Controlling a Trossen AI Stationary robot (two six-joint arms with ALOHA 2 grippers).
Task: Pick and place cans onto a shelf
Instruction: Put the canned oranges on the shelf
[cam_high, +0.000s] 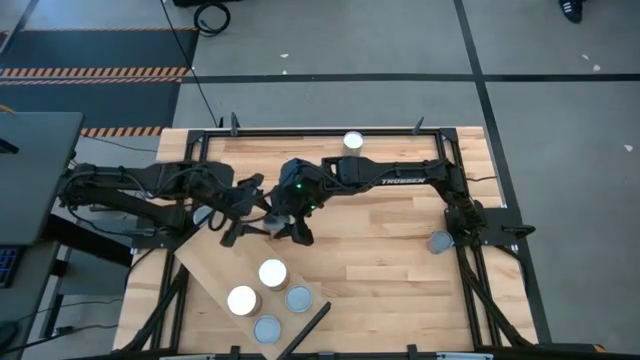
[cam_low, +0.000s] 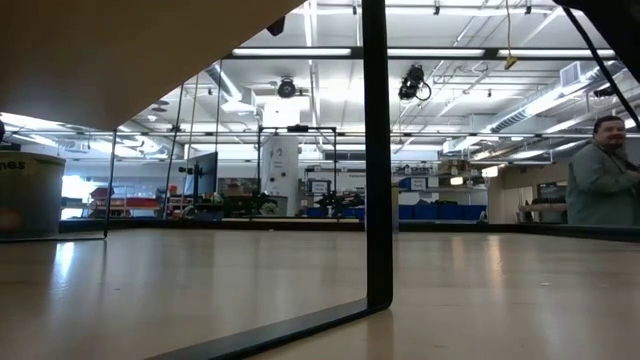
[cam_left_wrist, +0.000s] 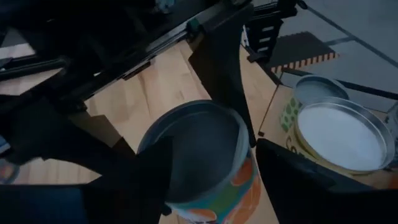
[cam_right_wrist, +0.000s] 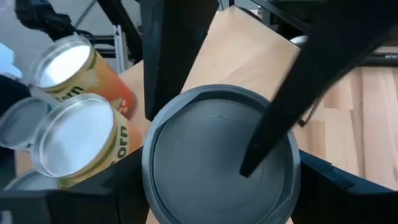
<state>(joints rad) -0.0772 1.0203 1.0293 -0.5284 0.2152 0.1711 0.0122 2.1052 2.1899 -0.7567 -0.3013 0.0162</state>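
The robot's left gripper has a finger over the can's grey top, so it should open and approach the can's orange-patterned label.
A can with a grey top and an orange-patterned label hangs above the table's middle, between both grippers. My right gripper reaches in from the right and is shut on it; its wrist view looks onto the can's top. My left gripper comes from the left, open, with a finger close on either side of the can. Just toward the near edge, the shelf, a pale plank lying aslant, carries several cans standing on their bases. My right gripper pinches the can's round side between its two fingers, just below the top rim. The fingers slant down from the table's right. The can is lifted clear and tilted. My left gripper: whether its fingers touch the can's side cannot be told.
One can stands at the far edge, another by the right arm's base, a third under my left arm. Bare wood lies right of centre. The low view shows a dark post and a person beyond the table.
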